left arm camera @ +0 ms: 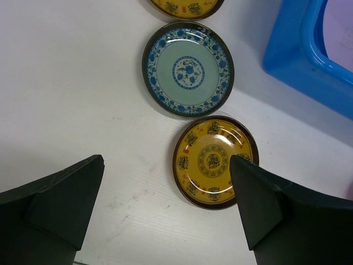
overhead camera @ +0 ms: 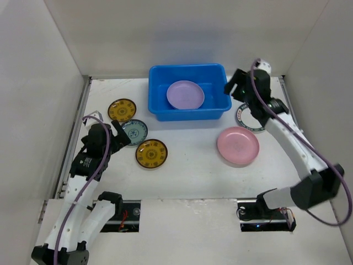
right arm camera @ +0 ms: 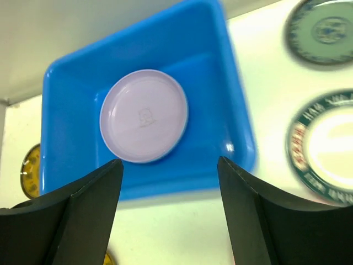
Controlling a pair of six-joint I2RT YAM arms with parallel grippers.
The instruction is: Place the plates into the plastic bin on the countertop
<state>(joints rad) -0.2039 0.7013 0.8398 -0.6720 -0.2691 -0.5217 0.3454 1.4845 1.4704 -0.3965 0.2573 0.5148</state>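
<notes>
My right gripper should keep moving, because the pink plate's wall-side rim lies free beside open countertop. It should go on toward that rim until its open fingers are on both sides of it.
The blue plastic bin stands at the back middle of the countertop with the lilac plate lying inside it. A yellow plate, a blue patterned plate and a second yellow plate lie left of the bin. The pink plate lies to the right front. A grey-green patterned plate is partly hidden by my right arm. My left gripper is open and empty, above the table beside the blue plate and the near yellow plate. My right gripper is open and empty, by the bin's right rim.
White walls close in the countertop on the left, back and right. The right wrist view shows the bin, the lilac plate and two patterned plates on the right. The bin's corner shows in the left wrist view.
</notes>
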